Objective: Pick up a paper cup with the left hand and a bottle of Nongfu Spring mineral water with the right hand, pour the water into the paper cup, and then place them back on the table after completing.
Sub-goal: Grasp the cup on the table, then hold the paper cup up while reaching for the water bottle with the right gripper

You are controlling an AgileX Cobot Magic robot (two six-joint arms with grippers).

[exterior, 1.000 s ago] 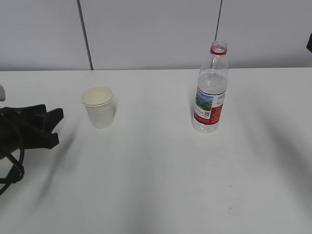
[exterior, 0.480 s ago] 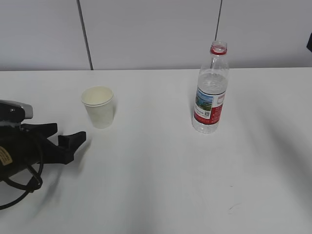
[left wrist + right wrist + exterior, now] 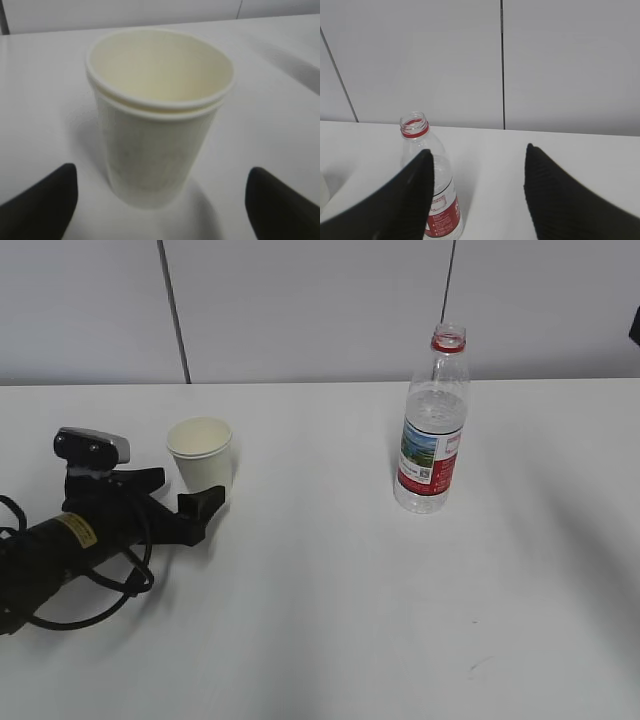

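Observation:
The cream paper cup [image 3: 206,462] should stay round and open when I grip and lift it, because a thick rolled rim [image 3: 160,110] goes around the cup's opening.
A cream paper cup [image 3: 200,458] stands upright and empty on the white table [image 3: 330,590]. My left gripper [image 3: 185,490], on the arm with the yellow sticker, lies low at the cup's left and is open. In the left wrist view the cup [image 3: 157,115] fills the middle, with the left gripper [image 3: 162,200] spread wider than the cup's base and not touching it. The uncapped Nongfu Spring bottle [image 3: 433,430] with clear water [image 3: 435,405] stands to the right. In the right wrist view my right gripper [image 3: 478,150] is open and empty, the bottle [image 3: 442,200] lying ahead, partly behind its left finger.
Grey wall panels [image 3: 320,310] rise behind the table's far edge. A black cable [image 3: 90,590] loops beside the left arm. White tabletop stretches between cup and bottle and in front of both.
The left arm has come in from the left edge toward the cup and its jaws have spread wider. Cup and bottle have not moved.

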